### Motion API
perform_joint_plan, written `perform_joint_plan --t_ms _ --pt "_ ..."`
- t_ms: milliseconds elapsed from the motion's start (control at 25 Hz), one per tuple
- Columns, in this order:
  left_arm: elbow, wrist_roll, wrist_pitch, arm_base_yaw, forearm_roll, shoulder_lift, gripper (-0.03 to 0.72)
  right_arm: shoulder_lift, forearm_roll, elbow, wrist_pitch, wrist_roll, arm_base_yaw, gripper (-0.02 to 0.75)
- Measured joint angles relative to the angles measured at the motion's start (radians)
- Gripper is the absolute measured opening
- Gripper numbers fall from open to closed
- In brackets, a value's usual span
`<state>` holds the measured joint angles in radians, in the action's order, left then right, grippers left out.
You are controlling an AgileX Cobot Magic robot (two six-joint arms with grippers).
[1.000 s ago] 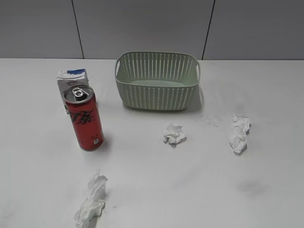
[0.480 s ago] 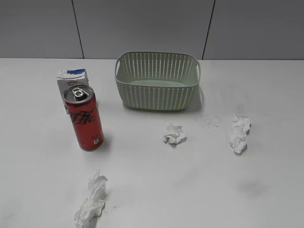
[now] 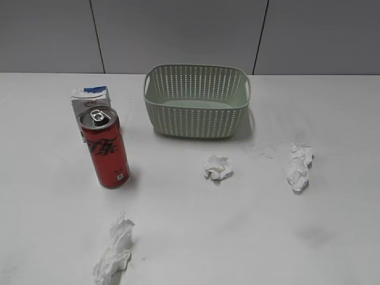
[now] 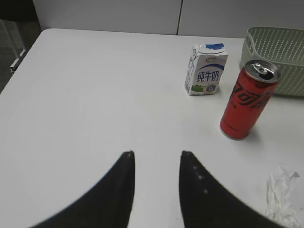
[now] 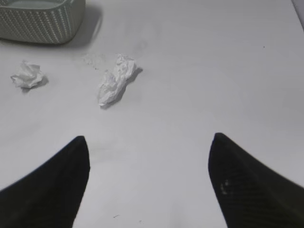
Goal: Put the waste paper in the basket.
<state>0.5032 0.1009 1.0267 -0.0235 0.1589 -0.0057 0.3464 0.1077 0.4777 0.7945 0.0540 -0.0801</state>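
My open right gripper should continue to reach until its fingers are on both sides of the paper wad's near end, because the nearest paper wad is clear of the basket and the middle wad.
Three crumpled white waste paper wads lie on the white table: one in the middle, one at the right, one at the front left. The pale green lattice basket stands at the back centre, empty as far as I can see. My left gripper is open and empty over bare table, with the front-left wad to its right. My right gripper is wide open and empty, with the right wad ahead of it and the middle wad further left. Neither gripper shows in the exterior view.
A red drink can stands upright at the left, with a white-and-blue milk carton just behind it. Both show in the left wrist view, the can and the carton, next to the basket. The basket's corner shows at the right wrist view's top left.
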Motion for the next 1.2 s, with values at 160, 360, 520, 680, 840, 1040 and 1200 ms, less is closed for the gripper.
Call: perform_joint_plan --t_ms 160,360,520,680,840,1040,1200 --pt "0.000 0.000 0.000 0.000 0.000 0.000 0.235 0.216 0.007 0.052 -0.024 0.000 0.000 0.590" --pt "0.000 -0.002 0.000 0.000 0.000 0.000 0.235 0.496 0.082 0.156 -0.038 0.027 0.000 0.590" --pt "0.000 -0.002 0.000 0.000 0.000 0.000 0.235 0.717 0.165 0.259 -0.045 0.109 0.000 0.590" --pt "0.000 -0.002 0.000 0.000 0.000 0.000 0.235 0.917 0.179 0.360 -0.052 0.130 -0.001 0.590" --pt "0.000 0.000 0.000 0.000 0.001 0.000 0.235 1.075 0.158 0.422 -0.085 0.132 -0.044 0.590" --pt "0.000 -0.002 0.000 0.000 0.001 0.000 0.254 1.222 0.043 0.441 -0.202 0.038 -0.162 0.590" --pt "0.000 -0.001 0.000 0.000 0.001 0.000 0.424 1.335 -0.026 0.464 -0.261 -0.087 -0.196 0.590"
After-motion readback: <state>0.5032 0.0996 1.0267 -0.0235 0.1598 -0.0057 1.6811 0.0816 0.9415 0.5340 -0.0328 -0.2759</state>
